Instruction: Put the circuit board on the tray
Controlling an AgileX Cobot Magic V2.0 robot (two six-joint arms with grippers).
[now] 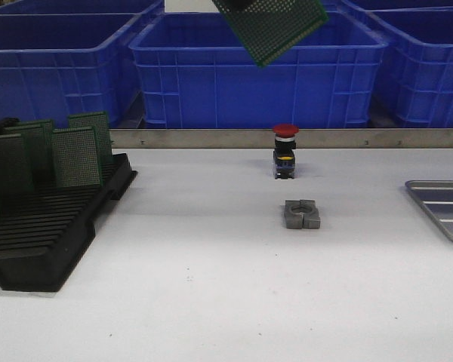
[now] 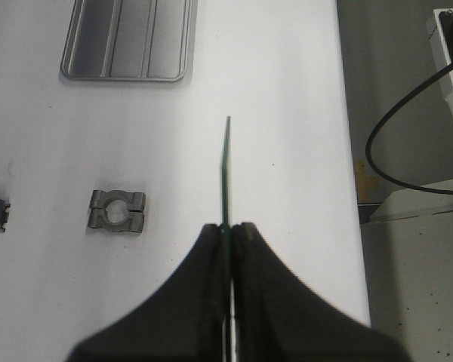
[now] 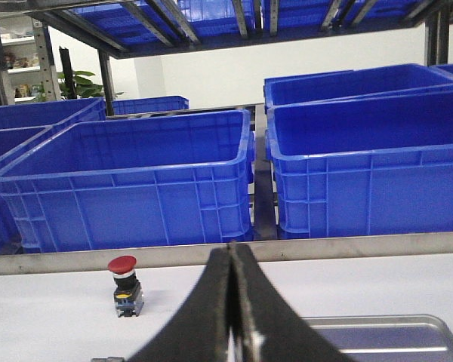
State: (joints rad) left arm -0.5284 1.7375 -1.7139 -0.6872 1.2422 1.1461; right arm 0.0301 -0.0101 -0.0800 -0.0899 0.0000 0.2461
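The robot's left gripper is holding the circuit board far from the tray (image 1: 448, 209), so next the right gripper opens, turns to the circuit board's free edge (image 1: 311, 18) and grabs it first.
A green perforated circuit board (image 1: 275, 26) hangs tilted high over the table's middle, at the top edge of the front view. My left gripper (image 2: 229, 226) is shut on it; in the left wrist view the board (image 2: 226, 170) shows edge-on, sticking out past the fingertips. The grey metal tray (image 1: 444, 205) lies at the table's right edge, partly cut off; it also shows in the left wrist view (image 2: 128, 41) and in the right wrist view (image 3: 408, 335). My right gripper (image 3: 231, 249) is shut and empty, pointing level towards the blue bins.
A black slotted rack (image 1: 49, 226) with several green boards stands at the left. A red-capped push button (image 1: 285, 151) and a grey metal clamp block (image 1: 301, 214) sit mid-table. Big blue bins (image 1: 257, 75) line the back behind a metal rail.
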